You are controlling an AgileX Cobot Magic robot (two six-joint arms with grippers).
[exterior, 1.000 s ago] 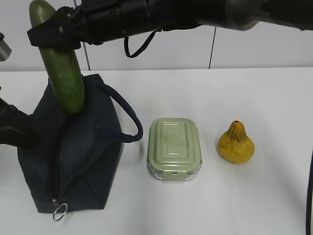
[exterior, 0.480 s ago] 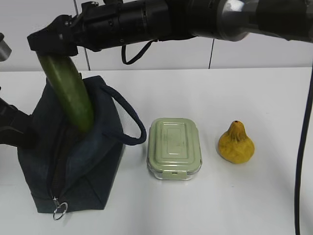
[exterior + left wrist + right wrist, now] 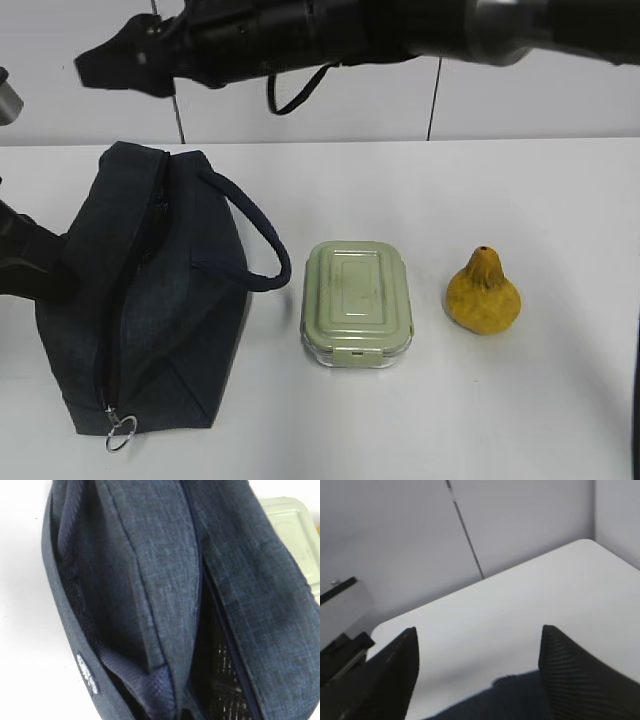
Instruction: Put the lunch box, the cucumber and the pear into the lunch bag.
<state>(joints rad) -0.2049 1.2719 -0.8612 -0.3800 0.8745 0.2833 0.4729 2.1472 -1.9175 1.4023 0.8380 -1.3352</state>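
The yellow pear is standing clear of the lunch box, so my right gripper should hold its fingers open and go on to the pear before it closes around it.
The navy lunch bag stands at the left with its top zipper open; it fills the left wrist view, where the dark lining shows. The cucumber is hidden in every view. My right gripper hangs open and empty above the bag's far end; in its wrist view the bag's top shows below the spread fingers. My left gripper presses into the bag's left wall, which bunches there; its fingers are hidden. The sage-green lunch box and the yellow pear sit on the table to the right.
One loop handle arches from the bag toward the lunch box. A metal ring pull hangs at the bag's near end. The white table runs back to a white wall.
The cucumber went down from my right gripper into the bag and out of sight. My right gripper opened and shifted slightly. The left arm, lunch box and pear stayed still.
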